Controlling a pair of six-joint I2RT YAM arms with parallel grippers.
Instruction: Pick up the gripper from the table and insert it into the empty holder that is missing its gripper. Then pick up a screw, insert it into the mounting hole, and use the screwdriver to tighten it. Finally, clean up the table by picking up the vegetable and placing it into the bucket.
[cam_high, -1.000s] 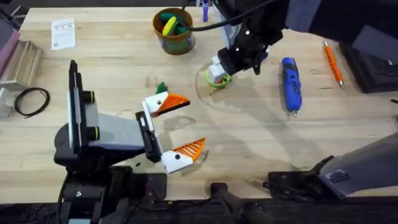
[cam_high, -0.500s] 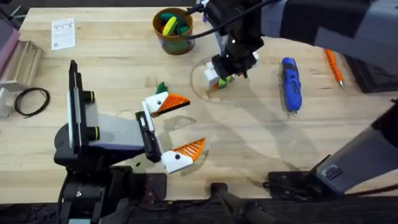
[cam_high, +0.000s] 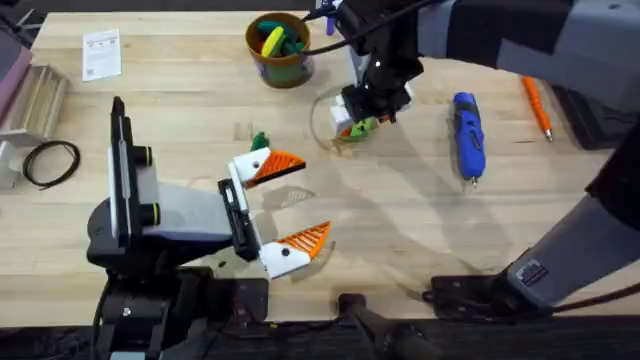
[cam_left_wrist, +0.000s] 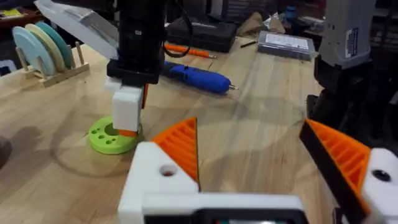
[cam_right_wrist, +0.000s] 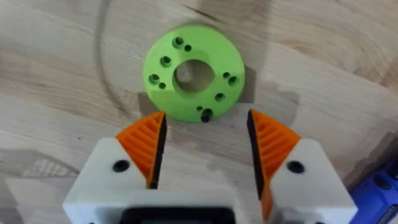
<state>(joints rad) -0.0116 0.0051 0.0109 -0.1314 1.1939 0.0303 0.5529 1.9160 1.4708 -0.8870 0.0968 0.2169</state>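
Note:
I expect the dark screw (cam_right_wrist: 206, 116) to come free and leave the green disc behind when I lift the screw, because it sticks up above its rim hole (cam_right_wrist: 208, 112).
My right gripper (cam_high: 360, 115) hangs open just above a bright green disc with holes (cam_right_wrist: 193, 71), its orange pads (cam_right_wrist: 146, 146) astride the disc's near edge. A small dark piece (cam_right_wrist: 205, 116) sits in one rim hole; I cannot tell if it is a screw. The blue screwdriver (cam_high: 468, 135) lies to the right of the disc. My left gripper (cam_high: 312, 198) rests open low over the table (cam_high: 420, 220), nothing between its orange tips. The dark-green vegetable (cam_high: 259, 141) lies just beyond its upper finger. The bucket (cam_high: 279, 48) stands at the back. The loose gripper and the holder are out of view.
A thin orange pen-like tool (cam_high: 535, 100) lies at the far right. A black cable loop (cam_high: 50, 160), a wooden rack (cam_high: 35, 95) and a paper card (cam_high: 101, 53) sit at the left. A rack of plates (cam_left_wrist: 40, 50) stands beyond the disc.
The right gripper has shifted left and come down over the green disc. The left arm has not moved.

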